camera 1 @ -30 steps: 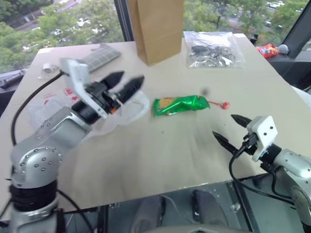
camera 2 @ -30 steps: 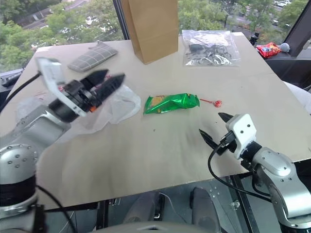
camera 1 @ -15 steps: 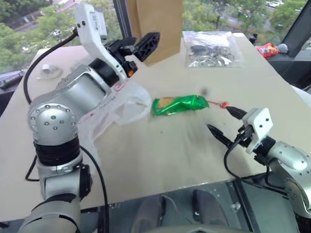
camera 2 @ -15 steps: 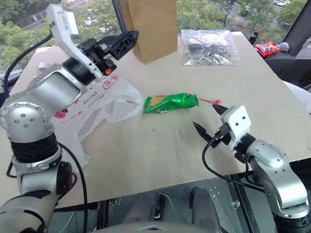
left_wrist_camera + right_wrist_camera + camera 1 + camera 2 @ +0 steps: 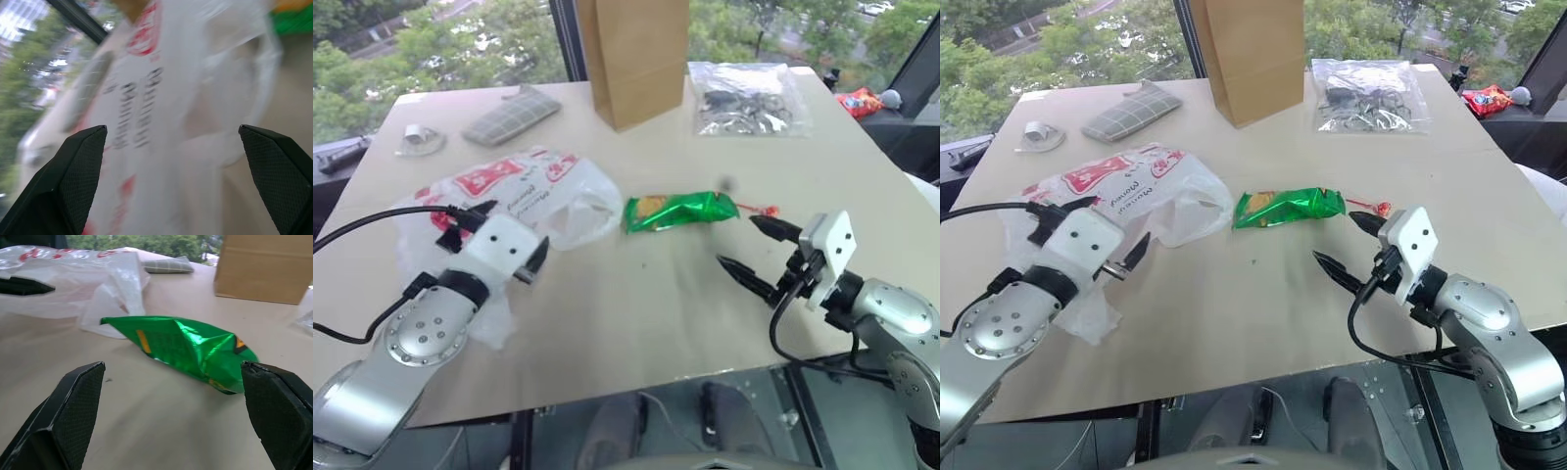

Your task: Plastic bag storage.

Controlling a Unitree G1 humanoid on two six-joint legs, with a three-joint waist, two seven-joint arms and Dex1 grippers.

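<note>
The green snack packet [image 5: 680, 211] is puffed out around a raised crease [image 5: 190, 340], so it will stick out and hold its puffy shape when I pick it up by one end.
The plastic bag [image 5: 524, 186], translucent white with red print, lies crumpled on the left half of the table [image 5: 636, 313]. My left gripper [image 5: 521, 223] hovers low over the bag's near edge, open and empty, pointing away from me. In the left wrist view the bag [image 5: 161, 98] lies straight ahead between the spread fingers [image 5: 73, 166]. My right gripper [image 5: 735, 240] is open and empty near the table's front right, pointing toward a green snack packet [image 5: 680, 210]. That packet [image 5: 186, 345] lies just ahead of it in the right wrist view.
A tall brown paper bag [image 5: 636, 54] stands at the back centre. A clear zip bag of dark items [image 5: 749, 98] lies to its right. A grey checked cloth [image 5: 509, 113] and a small white object [image 5: 419, 137] lie back left. A small red sweet [image 5: 766, 209] lies beside the packet.
My left arm rose toward the paper bag, then swung down and left, rolling its wrist, to the bag's near edge. The bag now lies uncovered. My right gripper edged toward the green packet.
</note>
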